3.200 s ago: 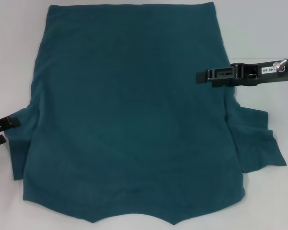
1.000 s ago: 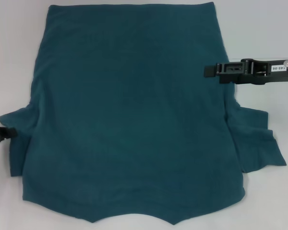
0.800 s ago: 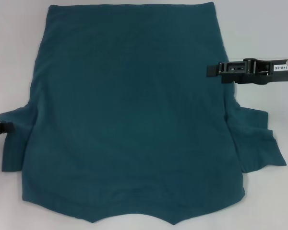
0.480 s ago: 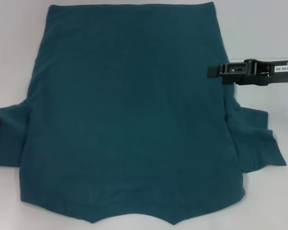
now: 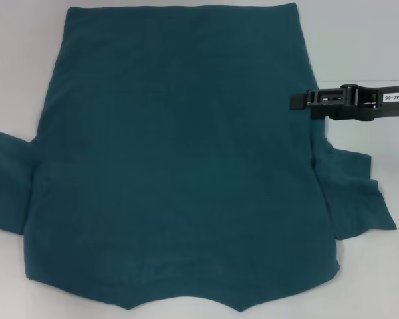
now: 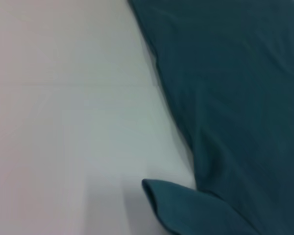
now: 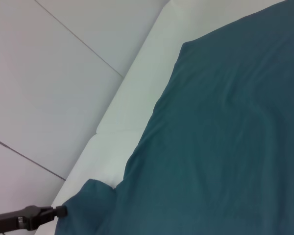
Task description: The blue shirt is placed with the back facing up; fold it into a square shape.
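Observation:
The stretched sleeve [image 7: 74, 207] is pinched by its end in my left gripper beside the shirt's flat back [image 5: 96, 186], so I should keep folding it inward until it lies on that back.
The blue shirt [image 5: 179, 153] lies flat on the white table, plain side up, hem at the far end. Its left sleeve [image 5: 6, 183] is stretched out to the head view's left edge. My left gripper [image 7: 61, 212] shows only in the right wrist view, a thin black tip pinching that sleeve's [image 7: 88, 205] outer edge. The left wrist view shows the sleeve corner [image 6: 186, 208] and the shirt's side [image 6: 235, 98]. My right gripper [image 5: 296, 101] hovers level over the shirt's right edge, above the crumpled right sleeve [image 5: 356, 196].
Bare white table [image 5: 359, 40] borders the shirt on both sides and at the far end. In the right wrist view the table's edge [image 7: 132, 83] runs beside the shirt, with grey tiled floor [image 7: 49, 73] beyond it.
My left gripper has moved left out of the head view, drawing the left sleeve out flat with it. The right gripper has slid slightly right and nearer.

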Controlling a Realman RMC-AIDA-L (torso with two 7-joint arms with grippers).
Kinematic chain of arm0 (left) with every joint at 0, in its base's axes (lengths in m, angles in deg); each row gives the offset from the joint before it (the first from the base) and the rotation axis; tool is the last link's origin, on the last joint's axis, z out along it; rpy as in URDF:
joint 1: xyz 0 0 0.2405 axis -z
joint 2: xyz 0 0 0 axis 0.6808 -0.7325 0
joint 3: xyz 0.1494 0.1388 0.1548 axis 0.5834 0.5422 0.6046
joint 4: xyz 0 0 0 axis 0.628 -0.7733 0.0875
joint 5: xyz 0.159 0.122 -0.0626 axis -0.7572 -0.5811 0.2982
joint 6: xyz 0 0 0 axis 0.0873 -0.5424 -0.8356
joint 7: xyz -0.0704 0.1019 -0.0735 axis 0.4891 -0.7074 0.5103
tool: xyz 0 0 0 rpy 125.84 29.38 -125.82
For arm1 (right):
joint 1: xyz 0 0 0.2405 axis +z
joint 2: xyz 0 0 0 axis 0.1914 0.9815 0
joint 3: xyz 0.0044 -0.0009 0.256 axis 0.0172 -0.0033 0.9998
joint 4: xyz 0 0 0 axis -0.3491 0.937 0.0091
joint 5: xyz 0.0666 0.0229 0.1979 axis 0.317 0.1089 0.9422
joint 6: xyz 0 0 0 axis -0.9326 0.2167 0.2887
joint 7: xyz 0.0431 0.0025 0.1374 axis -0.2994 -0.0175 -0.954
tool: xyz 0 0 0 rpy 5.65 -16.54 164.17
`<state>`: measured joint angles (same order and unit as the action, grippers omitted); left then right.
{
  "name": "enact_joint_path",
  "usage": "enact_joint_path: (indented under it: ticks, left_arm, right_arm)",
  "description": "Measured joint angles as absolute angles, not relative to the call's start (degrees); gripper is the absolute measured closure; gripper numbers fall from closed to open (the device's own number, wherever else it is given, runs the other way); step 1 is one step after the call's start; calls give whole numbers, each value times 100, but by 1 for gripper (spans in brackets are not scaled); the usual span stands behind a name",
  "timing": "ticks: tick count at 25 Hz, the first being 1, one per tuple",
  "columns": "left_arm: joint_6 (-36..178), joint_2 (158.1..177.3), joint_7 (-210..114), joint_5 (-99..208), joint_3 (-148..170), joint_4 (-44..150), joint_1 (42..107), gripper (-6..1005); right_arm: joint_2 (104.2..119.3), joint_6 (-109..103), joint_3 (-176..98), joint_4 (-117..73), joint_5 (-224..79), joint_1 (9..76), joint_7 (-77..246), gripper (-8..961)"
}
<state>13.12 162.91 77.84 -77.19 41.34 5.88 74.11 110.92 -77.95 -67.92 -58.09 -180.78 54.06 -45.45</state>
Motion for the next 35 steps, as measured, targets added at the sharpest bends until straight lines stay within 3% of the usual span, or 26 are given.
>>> enact_joint_path:
  ticks: [20,35]
  left_arm:
    - [757,16278,8351,-9076,4394,-231,7863,998]
    - [-191,16449,9199,-9358,4809,-669,8322,997]
  right_arm:
    - [11062,-7803,-6821,-5809,-18078,5418,-4552,74]
    - [11062,-7808,-6830,-5745,-18102,5410,-4552,74]
